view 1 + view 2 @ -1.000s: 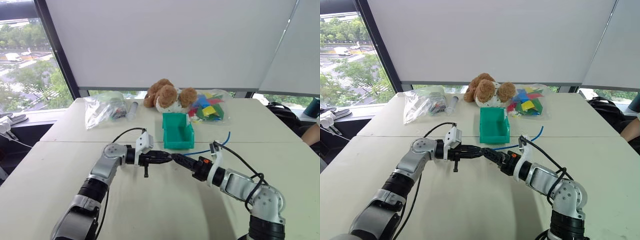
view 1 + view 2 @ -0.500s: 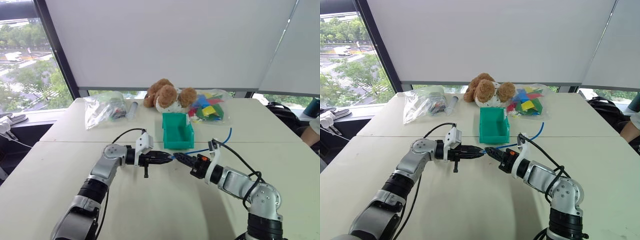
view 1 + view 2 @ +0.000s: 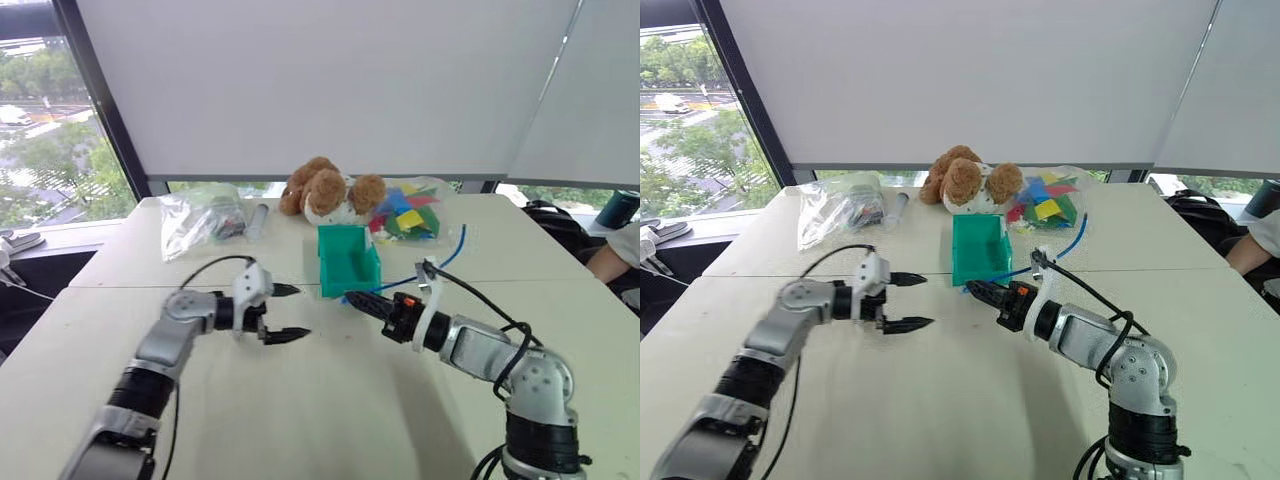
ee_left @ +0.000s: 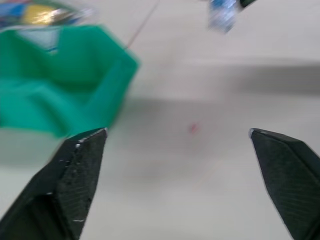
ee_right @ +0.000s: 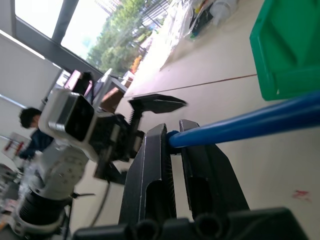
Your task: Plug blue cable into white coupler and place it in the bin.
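The cable (image 3: 401, 283) will stick up higher than the bin when I put it inside, because the blue cable's end (image 3: 461, 237) bends upward behind my right gripper.
My left gripper (image 3: 301, 311) stands open over the table, well apart from the right one, with nothing between its fingers (image 4: 75, 175). The right gripper (image 3: 352, 298) is shut on the end of the blue cable (image 3: 455, 250), which trails back to the right behind it and shows clearly in the right wrist view (image 5: 250, 122). A small blurred whitish-blue piece (image 4: 222, 12) sits at the right gripper's tip; I cannot tell whether it is the white coupler. The teal bin (image 3: 347, 262) stands just behind and between both grippers.
Behind the bin lie a brown teddy bear (image 3: 325, 190) and a clear bag of colourful pieces (image 3: 412, 210). A second clear bag (image 3: 200, 215) and a tube (image 3: 255, 220) lie at the back left. A person's arm (image 3: 618, 255) shows at the right edge.
The left gripper has opened and pulled away to the left from the right gripper. The right gripper has shut on the cable's end and risen a little. The camera has shifted slightly.
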Controlling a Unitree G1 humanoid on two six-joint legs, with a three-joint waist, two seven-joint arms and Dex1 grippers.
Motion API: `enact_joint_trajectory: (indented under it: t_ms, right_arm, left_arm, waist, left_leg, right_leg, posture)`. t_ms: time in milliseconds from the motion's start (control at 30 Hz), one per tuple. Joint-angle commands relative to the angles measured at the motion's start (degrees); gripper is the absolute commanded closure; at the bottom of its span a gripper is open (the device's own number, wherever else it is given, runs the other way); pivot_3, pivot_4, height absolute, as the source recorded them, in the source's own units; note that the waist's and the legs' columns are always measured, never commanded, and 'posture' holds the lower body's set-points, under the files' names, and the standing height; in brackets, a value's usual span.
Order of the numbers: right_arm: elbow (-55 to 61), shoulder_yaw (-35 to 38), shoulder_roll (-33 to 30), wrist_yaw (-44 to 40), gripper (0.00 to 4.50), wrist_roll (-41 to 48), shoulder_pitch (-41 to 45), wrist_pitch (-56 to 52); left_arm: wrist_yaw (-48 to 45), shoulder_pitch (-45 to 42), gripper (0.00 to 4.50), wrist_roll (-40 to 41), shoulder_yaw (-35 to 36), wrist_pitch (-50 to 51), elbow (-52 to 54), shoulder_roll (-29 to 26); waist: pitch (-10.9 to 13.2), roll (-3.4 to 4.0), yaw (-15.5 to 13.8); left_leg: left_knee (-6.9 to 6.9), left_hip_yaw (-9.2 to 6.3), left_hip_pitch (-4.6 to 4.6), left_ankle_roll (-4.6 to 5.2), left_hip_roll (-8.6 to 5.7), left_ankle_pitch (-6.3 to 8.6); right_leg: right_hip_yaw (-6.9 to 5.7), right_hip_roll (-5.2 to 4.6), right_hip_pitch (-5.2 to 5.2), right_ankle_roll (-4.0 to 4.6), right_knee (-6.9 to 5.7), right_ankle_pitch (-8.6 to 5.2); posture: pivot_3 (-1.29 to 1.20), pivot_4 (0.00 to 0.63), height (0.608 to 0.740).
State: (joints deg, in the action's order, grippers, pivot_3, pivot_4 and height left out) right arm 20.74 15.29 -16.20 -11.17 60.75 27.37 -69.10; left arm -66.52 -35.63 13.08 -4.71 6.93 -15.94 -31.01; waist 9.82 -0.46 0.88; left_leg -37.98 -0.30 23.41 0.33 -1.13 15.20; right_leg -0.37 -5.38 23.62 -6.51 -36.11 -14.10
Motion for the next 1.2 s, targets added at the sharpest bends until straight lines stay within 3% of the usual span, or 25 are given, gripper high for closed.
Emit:
enact_joint_trajectory:
  t_ms: [33, 300, 800, 900, 1100, 1200]
  right_arm:
    - [2.79, -3.05, -2.56, -2.98, 4.5, -1.54, 1.21, 2.63]
    - [2.72, -7.4, -4.88, -7.14, 4.5, -3.87, 0.36, 5.79]
    - [3.96, -8.54, -5.65, -7.88, 4.5, -4.57, 0.13, 7.17]
    - [4.28, -8.29, -5.73, -7.64, 4.5, -4.66, -0.02, 7.15]
    - [5.02, -8.37, -6.51, -7.74, 4.5, -4.45, 0.21, 6.68]
    - [5.9, -10.75, -11.16, -11.48, 4.5, -6.64, 1.49, 6.69]
  left_arm:
    - [3.45, 2.6, 0.03, -0.52, 4.89, -1.21, 1.14, -4.21]
    - [6.58, 9.04, 0.03, -0.05, 8.1, -2.37, 0.03, -7.89]
    - [6.27, 5.73, 0.03, 0.87, 7.81, -8.07, -18.32, -3.27]
    - [4.97, 5.2, 0.87, 1.85, 8.05, -8.03, -19.75, -2.0]
    - [2.52, 2.32, 4.15, 1.24, 6.34, -9.54, -23.74, 1.46]
    - [-1.07, -0.18, 4.09, 0.15, 3.28, -10.24, -24.27, 4.4]
  waist:
    - [0.0, 0.0, 0.02]
    - [0.03, -0.02, -0.45]
    - [0.03, -0.02, -0.26]
    - [0.03, -0.03, -0.26]
    - [0.03, -0.03, -0.38]
    - [0.03, -0.05, -0.6]
  left_leg:
    - [0.01, 0.01, 0.0, 0.0, 0.0, 0.0]
    - [0.0, 0.01, 0.02, 0.0, -0.05, 0.0]
    - [0.02, 0.04, 0.03, -0.01, -0.04, 0.0]
    - [0.02, 0.04, 0.04, -0.01, -0.03, 0.01]
    - [0.03, 0.04, 0.05, -0.01, -0.03, 0.01]
    - [0.02, 0.05, 0.07, -0.01, -0.08, 0.01]
  right_leg:
    - [0.0, 0.0, 0.01, 0.0, 0.0, 0.0]
    - [0.0, -0.14, -0.03, 0.01, 0.04, 0.0]
    - [-0.01, -0.26, 0.03, 0.0, 0.06, 0.0]
    - [-0.01, -0.29, 0.04, 0.01, 0.06, 0.0]
    - [0.04, -0.37, 0.05, 0.01, 0.06, 0.0]
    - [0.03, -0.42, 0.04, 0.01, 0.09, 0.0]
  posture:
    - [0.0, 0.15, 0.74]
    - [0.0, 0.15, 0.74]
    - [0.0, 0.15, 0.74]
    - [0.0, 0.15, 0.74]
    - [0.0, 0.15, 0.74]
    - [0.0, 0.15, 0.74]
